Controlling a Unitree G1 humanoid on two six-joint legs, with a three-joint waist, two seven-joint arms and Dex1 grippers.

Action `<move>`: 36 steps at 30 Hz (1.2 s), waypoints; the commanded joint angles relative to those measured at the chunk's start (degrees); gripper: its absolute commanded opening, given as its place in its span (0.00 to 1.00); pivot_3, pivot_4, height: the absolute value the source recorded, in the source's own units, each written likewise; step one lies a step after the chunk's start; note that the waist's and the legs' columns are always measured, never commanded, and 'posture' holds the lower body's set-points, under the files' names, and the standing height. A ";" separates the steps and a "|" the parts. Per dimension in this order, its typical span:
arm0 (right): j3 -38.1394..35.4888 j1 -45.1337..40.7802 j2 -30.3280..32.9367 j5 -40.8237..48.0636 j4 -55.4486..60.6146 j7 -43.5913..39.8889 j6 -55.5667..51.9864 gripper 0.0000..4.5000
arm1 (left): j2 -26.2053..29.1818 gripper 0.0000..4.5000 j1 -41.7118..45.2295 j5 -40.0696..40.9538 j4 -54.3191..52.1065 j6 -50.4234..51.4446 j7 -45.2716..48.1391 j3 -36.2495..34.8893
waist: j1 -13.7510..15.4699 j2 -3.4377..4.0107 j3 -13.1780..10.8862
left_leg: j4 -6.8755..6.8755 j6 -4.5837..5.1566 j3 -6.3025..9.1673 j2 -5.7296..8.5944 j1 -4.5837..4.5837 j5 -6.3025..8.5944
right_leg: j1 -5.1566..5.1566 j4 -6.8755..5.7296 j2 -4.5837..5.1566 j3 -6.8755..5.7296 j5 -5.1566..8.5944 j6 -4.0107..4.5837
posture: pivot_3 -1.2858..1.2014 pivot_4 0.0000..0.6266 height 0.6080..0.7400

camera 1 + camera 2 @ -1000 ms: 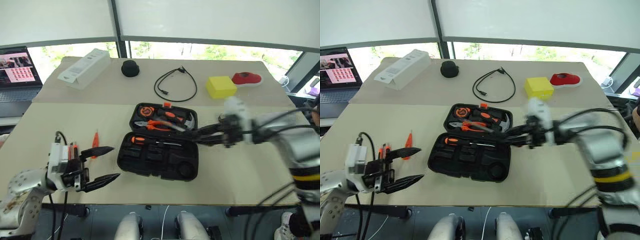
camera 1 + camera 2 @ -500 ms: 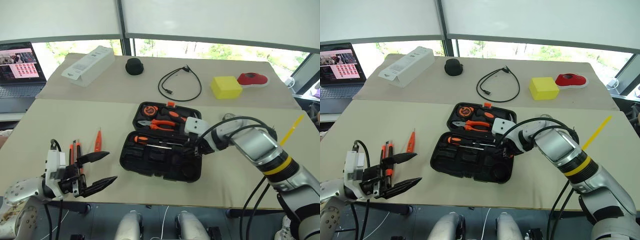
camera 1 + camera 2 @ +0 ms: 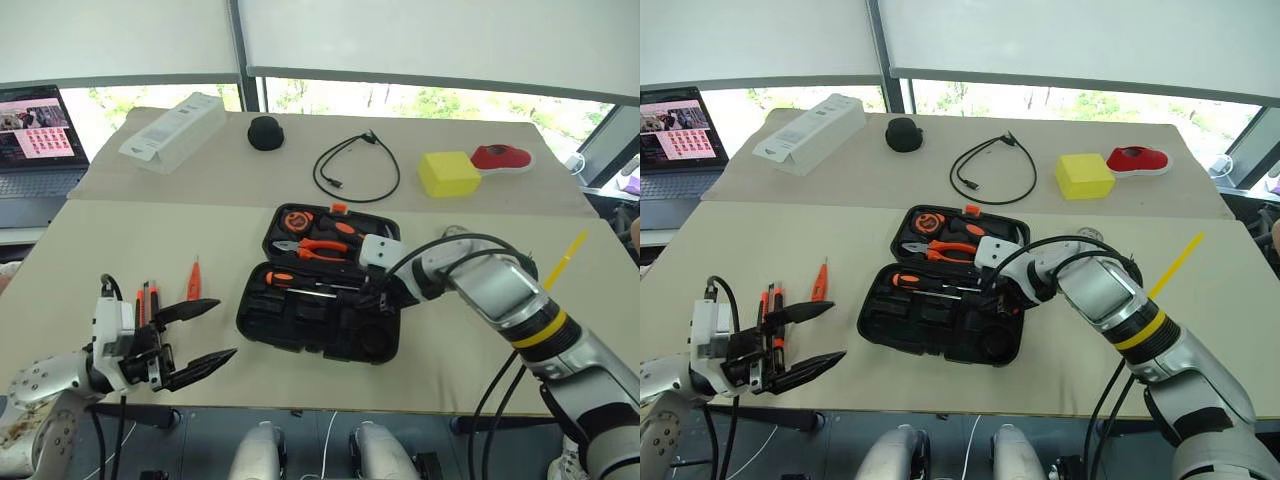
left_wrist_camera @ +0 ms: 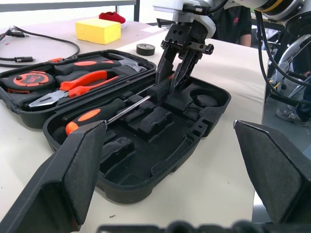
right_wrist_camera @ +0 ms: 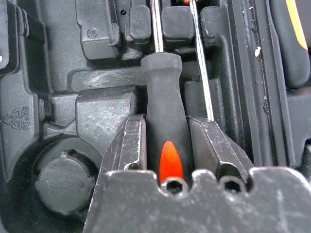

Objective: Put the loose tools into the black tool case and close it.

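The orange tester pen will settle its tip into a narrow gap when I lower it, because that gap shows between raised blocks in the near half of the case.
The black tool case lies open mid-table. One screwdriver rests in its near half. My right gripper reaches down into that half. Its fingers are shut on the black-orange handle of a second screwdriver, which lies in a moulded slot beside the first one's shaft. Left of the case, my left gripper hovers wide open and holds nothing. An orange tester pen and slim orange-black tools lie on the table by it. A small dark tape roll sits right of the case.
The case's far half holds pliers, a tape measure and a hammer. Behind it lie a black cable, a yellow block, a red object, a round black object and a white box. A laptop stands far left.
My right gripper has swung in from the case's right side and dropped into its near half, with the screwdriver handle between its fingers. The left gripper has stayed put.
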State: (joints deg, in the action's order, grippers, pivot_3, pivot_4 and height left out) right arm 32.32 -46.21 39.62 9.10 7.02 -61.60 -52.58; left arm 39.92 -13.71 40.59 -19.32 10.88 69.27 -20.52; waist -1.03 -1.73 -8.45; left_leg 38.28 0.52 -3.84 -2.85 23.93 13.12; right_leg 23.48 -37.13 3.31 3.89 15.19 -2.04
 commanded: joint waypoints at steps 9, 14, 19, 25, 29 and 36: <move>-15.37 1.89 1.45 11.22 1.61 -11.80 14.79 0.58 | 0.13 1.00 0.13 0.29 -1.31 -0.61 -0.71 -0.62 | 0.14 -0.05 0.00 | -0.02 0.00 0.02 0.01 0.00 0.00 | -0.05 0.04 0.01 -0.02 0.00 -0.01 | 0.52 0.24 1.00; -16.29 6.90 -3.84 10.25 -1.78 -9.48 22.98 0.23 | 0.10 1.00 0.95 0.09 -0.83 -0.53 -0.95 -0.06 | 0.14 -0.15 0.03 | -0.01 0.00 0.02 0.01 -0.12 0.00 | -0.18 0.04 0.02 -0.07 0.00 0.00 | 0.52 0.24 1.00; -15.18 8.65 -8.42 5.69 -11.22 -7.90 33.02 0.01 | 0.35 1.00 2.08 -0.20 -0.08 -0.33 -0.93 0.43 | 0.10 -0.14 0.02 | -0.01 -0.02 -0.03 0.01 -0.13 -0.01 | -0.19 0.01 -0.03 -0.07 0.00 0.00 | 0.52 0.24 1.00; -13.95 8.05 -10.51 2.13 -18.00 -8.15 38.63 0.01 | 0.59 1.00 1.87 -0.32 -0.57 0.10 -1.34 0.40 | 0.11 -0.15 0.02 | -0.01 -0.02 -0.09 0.01 -0.13 -0.01 | -0.19 0.02 -0.02 -0.07 -0.01 0.00 | 0.52 0.24 1.00; -12.56 7.88 -12.41 0.18 -20.81 -8.32 41.33 0.01 | 1.01 1.00 0.94 -0.47 -1.16 0.96 -2.04 -0.03 | -0.09 -0.14 0.02 | -0.01 -0.02 -0.13 -0.01 -0.16 -0.01 | -0.20 0.00 -0.04 -0.07 -0.01 0.01 | 0.52 0.24 1.00; -10.17 6.48 -14.30 -4.06 -24.04 -7.07 39.53 0.01 | 1.51 1.00 0.40 -0.52 -1.21 0.86 -3.00 -0.60 | -0.23 -0.15 0.03 | -0.02 -0.02 -0.11 -0.04 -0.22 -0.01 | -0.22 -0.03 -0.04 -0.07 -0.02 0.03 | 0.52 0.24 1.00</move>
State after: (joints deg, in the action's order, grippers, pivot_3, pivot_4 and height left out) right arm 20.84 -39.68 25.73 7.13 -15.60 -69.53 -11.56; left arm 40.77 -13.26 40.30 -19.25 11.62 66.62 -19.83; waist -1.26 -1.88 -8.43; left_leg 38.26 0.50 -3.95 -2.89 23.67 13.10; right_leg 23.23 -37.17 3.26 3.82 15.16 -1.99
